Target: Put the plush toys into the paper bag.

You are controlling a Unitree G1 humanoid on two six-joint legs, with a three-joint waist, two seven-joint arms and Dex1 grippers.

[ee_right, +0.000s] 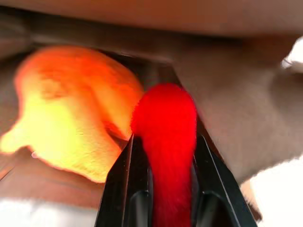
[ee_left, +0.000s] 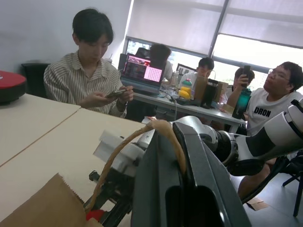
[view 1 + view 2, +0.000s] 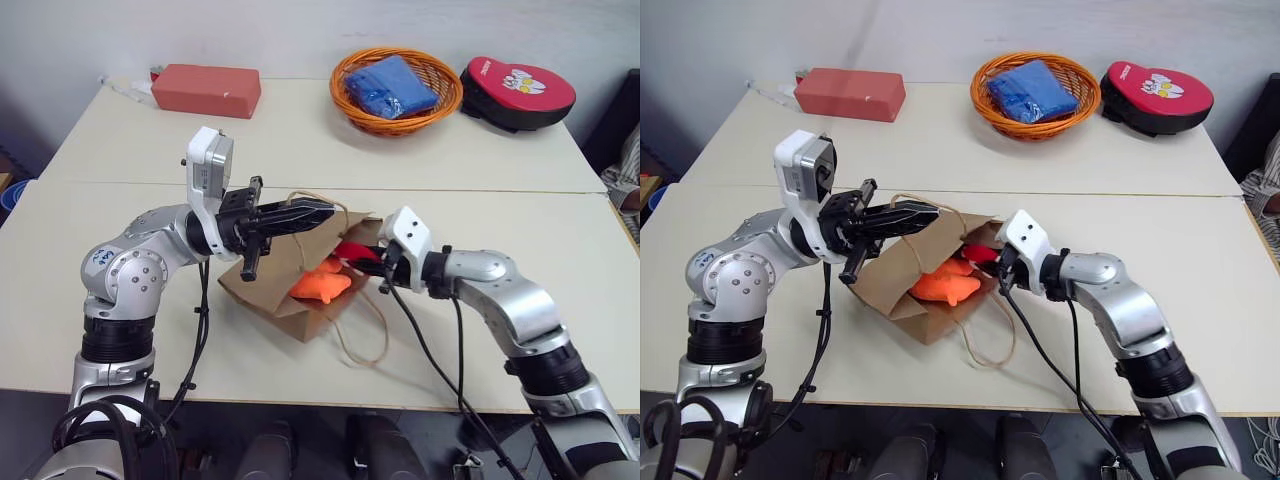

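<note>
The red plush toy point(image 3: 356, 251) is inside the paper bag's wide opening, so my right gripper should keep pushing it in and let it go beside the orange plush toy point(image 3: 321, 283).
The brown paper bag point(image 3: 262, 277) lies on its side mid-table, its mouth facing my right arm. My left gripper point(image 3: 322, 210) is shut on one twine handle point(image 2: 124, 145) and holds the bag's upper lip up. The orange plush toy point(image 3: 320, 285) lies inside the mouth. My right gripper point(image 3: 357, 254) is shut on the red plush toy point(image 1: 165, 137) at the bag's mouth, just beside and above the orange one point(image 1: 71, 118). The second handle point(image 3: 362, 335) trails loose on the table.
A red brick-shaped box point(image 3: 207, 90) sits at the back left. An orange woven basket point(image 3: 350, 95) with a blue cloth bundle point(image 3: 398, 87) and a red-and-black pad point(image 3: 517, 92) stand at the back right. People point(image 2: 92, 71) sit beyond the table.
</note>
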